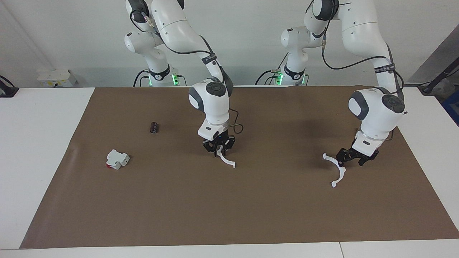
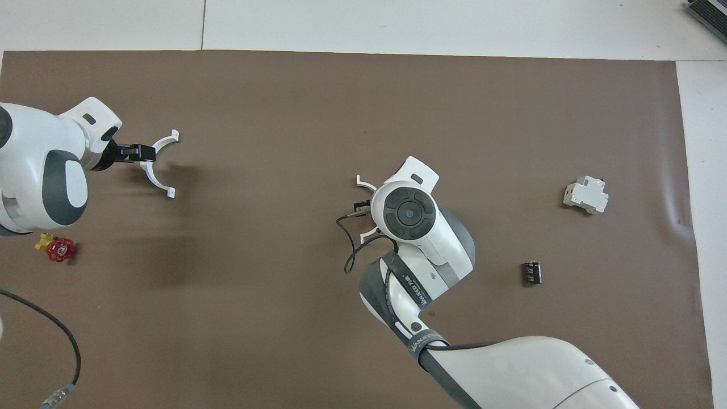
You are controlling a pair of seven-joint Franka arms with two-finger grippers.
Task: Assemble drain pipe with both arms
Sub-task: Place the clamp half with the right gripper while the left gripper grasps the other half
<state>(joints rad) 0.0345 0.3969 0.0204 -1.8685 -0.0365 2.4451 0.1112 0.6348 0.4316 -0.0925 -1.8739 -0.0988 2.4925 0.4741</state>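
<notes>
Next, I put that arc down and move away before my left gripper brings the other arc (image 2: 154, 180) in, because my right gripper crowds the middle arc's open side (image 2: 357, 226).
The drain pipe is in two thin white arcs. My right gripper (image 1: 218, 150) is shut on one arc (image 1: 228, 161) and holds it low over the middle of the brown mat. In the overhead view the right wrist covers most of this arc (image 2: 364, 183). The other arc (image 1: 338, 171) lies flat on the mat toward the left arm's end and also shows in the overhead view (image 2: 154, 172). My left gripper (image 1: 351, 163) is down at this arc's middle, on its outer side, with the fingers apart. It shows in the overhead view (image 2: 146, 152) too.
A blocky white part with a red end (image 1: 117, 159) and a small dark cylinder (image 1: 154, 127) lie toward the right arm's end. A red valve wheel with a yellow fitting (image 2: 59, 249) lies near the left arm, nearer to the robots than the loose arc.
</notes>
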